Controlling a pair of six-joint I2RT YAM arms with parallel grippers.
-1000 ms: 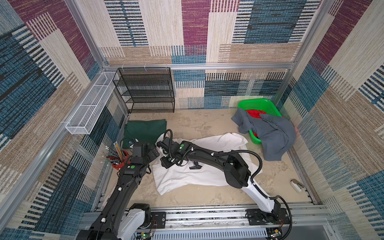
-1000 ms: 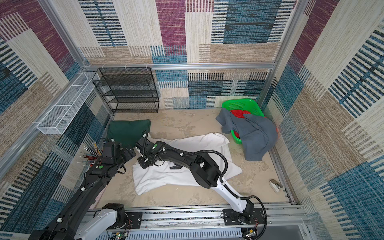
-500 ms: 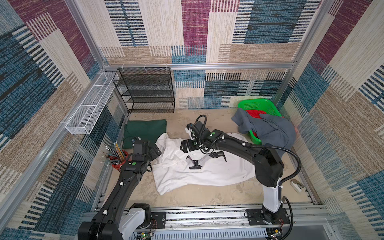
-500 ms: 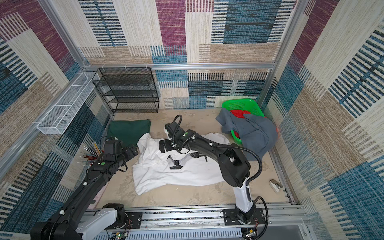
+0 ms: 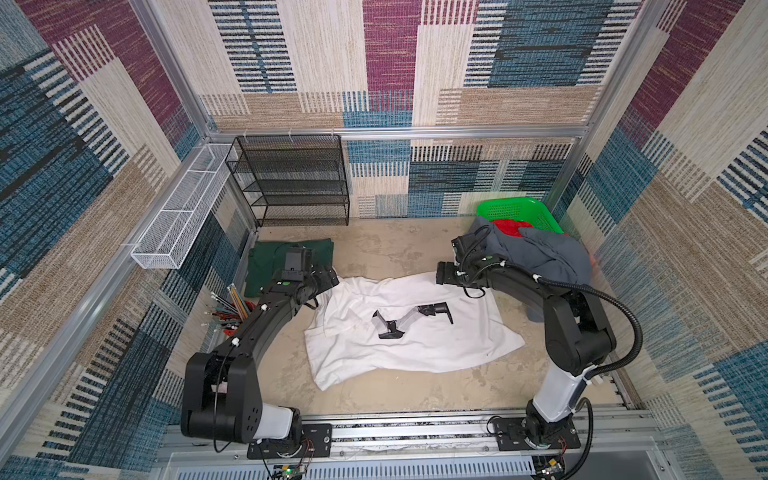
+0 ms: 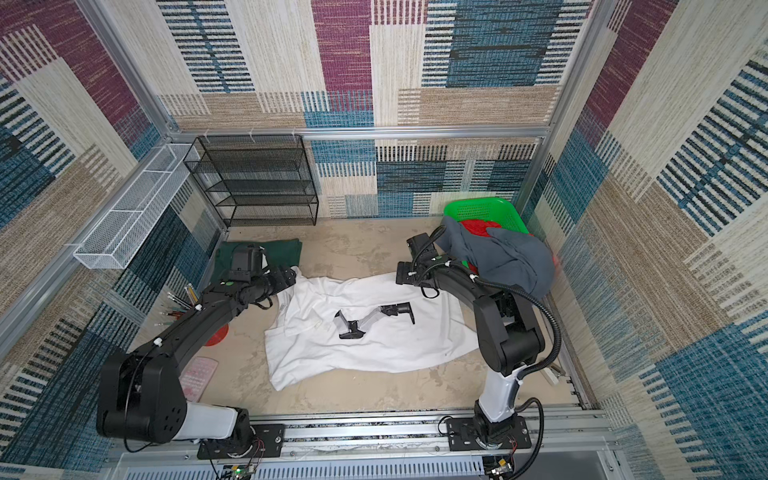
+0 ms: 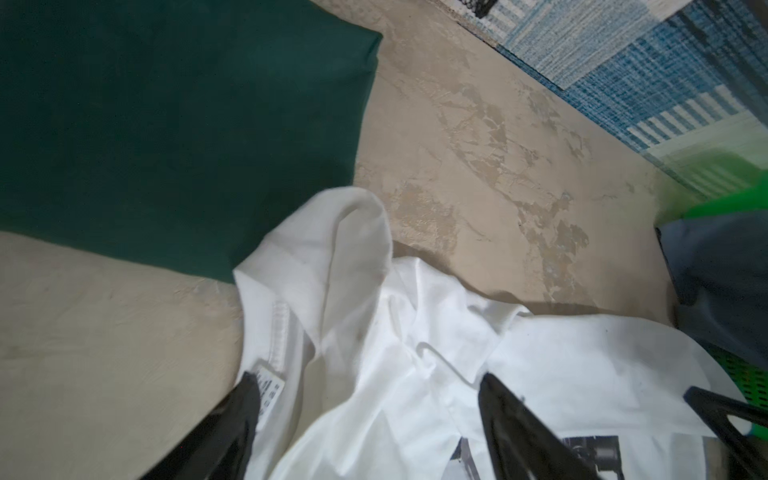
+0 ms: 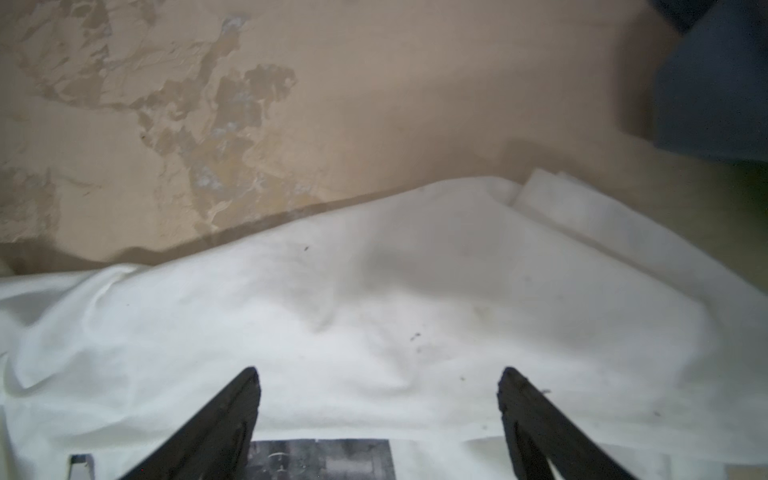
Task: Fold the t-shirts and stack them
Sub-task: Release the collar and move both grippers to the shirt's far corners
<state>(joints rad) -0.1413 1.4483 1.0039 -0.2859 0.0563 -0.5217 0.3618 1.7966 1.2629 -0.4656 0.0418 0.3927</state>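
Note:
The white t-shirt's far edge lies slack (image 5: 376,281) and the layers at its hem end are uneven, so the robot's right gripper should grip the t-shirt's far corner (image 8: 545,188) and pull that edge straight.
The white t-shirt (image 5: 415,345) (image 6: 374,345) lies spread in the middle of the table, its black-and-grey robot-arm print (image 5: 411,320) facing up. My left gripper (image 5: 328,280) (image 7: 370,399) hangs open over its collar end, with the label (image 7: 270,390) beside one finger (image 7: 232,424). My right gripper (image 5: 440,275) (image 8: 378,386) is open just above the shirt's far right edge and holds nothing. A dark green t-shirt (image 5: 270,266) (image 7: 166,124) lies folded at the back left. The slate grey t-shirt (image 5: 540,253) (image 6: 507,257) is draped over the basket.
A bright green basket (image 5: 519,208) with something red (image 5: 509,226) in it stands at the back right. A black wire shelf (image 5: 291,183) and a white wire tray (image 5: 178,224) line the back left. Pencils in a red cup (image 5: 232,307) sit beside the left arm.
My right arm has swung back from the shirt's left end to its far right edge, and its jaws have opened. The white shirt lies spread out as before. My left gripper has moved back and a little to the right.

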